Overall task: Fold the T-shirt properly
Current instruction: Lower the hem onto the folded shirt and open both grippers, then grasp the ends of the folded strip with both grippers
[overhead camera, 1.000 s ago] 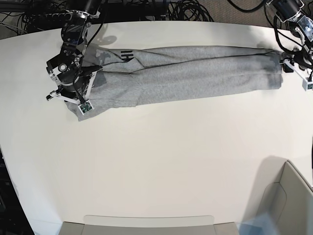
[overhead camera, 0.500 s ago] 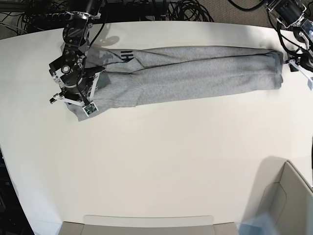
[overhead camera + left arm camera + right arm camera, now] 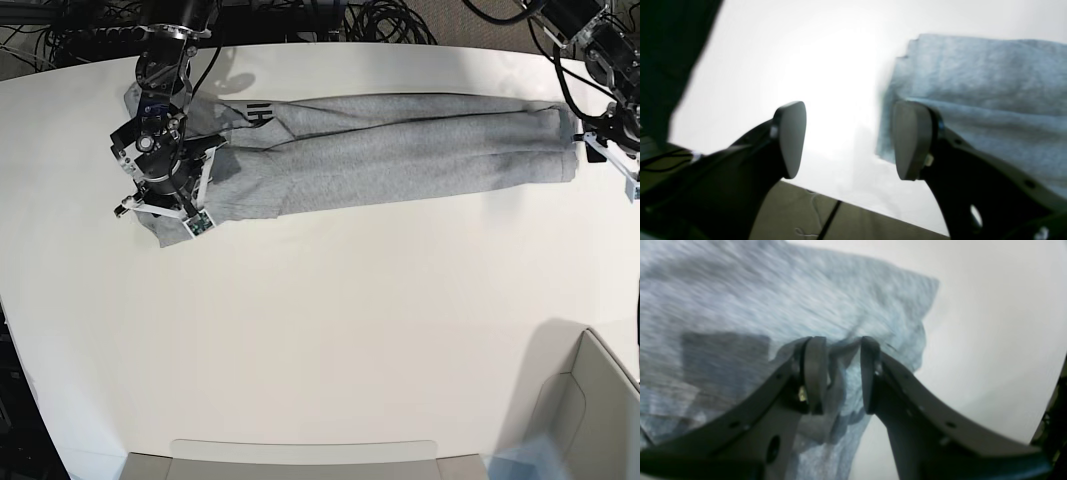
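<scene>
My left gripper is open with the T-shirt's end point(image 3: 570, 168) outside its fingers, so it should move back over that end point(image 3: 561, 149) and take hold of it before folding.
The heather-grey T-shirt point(image 3: 400, 150) lies as a long narrow strip across the far part of the white table point(image 3: 330, 330). A bit of black lettering point(image 3: 258, 113) shows near its left end. My right gripper point(image 3: 165, 195) is at that left end. In the right wrist view the gripper point(image 3: 841, 373) is shut on a bunched fold of the T-shirt point(image 3: 840, 306). My left gripper point(image 3: 600, 145) is just off the shirt's right end. In the left wrist view it point(image 3: 850, 140) is open and empty, with the T-shirt's edge point(image 3: 973, 100) beside its right finger point(image 3: 910, 140).
Black cables point(image 3: 380, 20) lie beyond the table's far edge. A grey bin point(image 3: 595, 400) stands at the near right and a flat grey tray point(image 3: 300, 458) at the near edge. The table's right edge is close under my left gripper point(image 3: 873, 210).
My left gripper has come off the shirt's right end and moved slightly outward. My right arm has shifted a little to the right, while the shirt's left end has stayed put.
</scene>
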You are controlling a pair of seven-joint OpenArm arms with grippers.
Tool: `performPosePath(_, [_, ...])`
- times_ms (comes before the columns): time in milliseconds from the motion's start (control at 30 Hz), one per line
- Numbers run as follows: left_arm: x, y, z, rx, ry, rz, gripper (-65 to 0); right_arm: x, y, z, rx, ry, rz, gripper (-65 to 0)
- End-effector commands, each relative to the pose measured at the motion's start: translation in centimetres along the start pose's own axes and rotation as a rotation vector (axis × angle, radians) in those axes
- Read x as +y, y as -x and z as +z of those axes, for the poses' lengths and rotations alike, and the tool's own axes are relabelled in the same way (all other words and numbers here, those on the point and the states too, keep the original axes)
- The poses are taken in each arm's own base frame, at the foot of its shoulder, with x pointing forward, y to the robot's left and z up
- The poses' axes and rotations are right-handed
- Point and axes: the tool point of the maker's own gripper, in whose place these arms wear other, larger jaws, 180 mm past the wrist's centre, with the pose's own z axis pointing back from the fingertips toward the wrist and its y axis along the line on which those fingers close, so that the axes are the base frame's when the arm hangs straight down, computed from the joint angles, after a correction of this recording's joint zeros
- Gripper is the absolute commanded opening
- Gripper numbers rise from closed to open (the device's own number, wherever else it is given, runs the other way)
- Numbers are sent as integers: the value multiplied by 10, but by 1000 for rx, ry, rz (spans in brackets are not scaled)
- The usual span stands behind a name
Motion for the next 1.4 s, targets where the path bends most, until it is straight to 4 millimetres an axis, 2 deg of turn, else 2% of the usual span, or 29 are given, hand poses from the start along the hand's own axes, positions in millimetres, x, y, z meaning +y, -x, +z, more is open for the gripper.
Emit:
performPosePath(0, [3, -9, 5, -33, -11, -3, -256, -6, -7, 4, -27, 13, 14, -470])
performPosePath(200, [-26, -8, -7, -6, 51, -62, -255, -6, -8, 4, -27, 13, 16, -470])
performPosePath(267, [-32, -1, -17, 30, 79, -61, -256, -7, -7, 4, -26, 14, 17, -470])
performPosePath(400, [-37, 17, -39, 83, 132, -21, -256, -8, -4, 4, -18, 16, 17, -470])
performPosePath(533, [-33, 22, -49, 87, 143, -6, -256, -13, 1, 4, -9, 27, 25, -470])
performPosePath(700, [-31, 20, -48, 75, 136, -9, -256, -13, 1, 4, -8, 27, 25, -470])
performPosePath(867, [-25, -2, -31, -2, 93, -40, -256, -12, 0, 4, -10, 25, 28, -470])
performPosePath(1233, [-25, -6, -30, -19, 92, -41, -256, -11, -1, 4, -10, 25, 29, -470])
performPosePath(1367, [-15, -8, -29, -16, 74, -49, -256, -10, 1, 4, -7, 21, 29, -470])
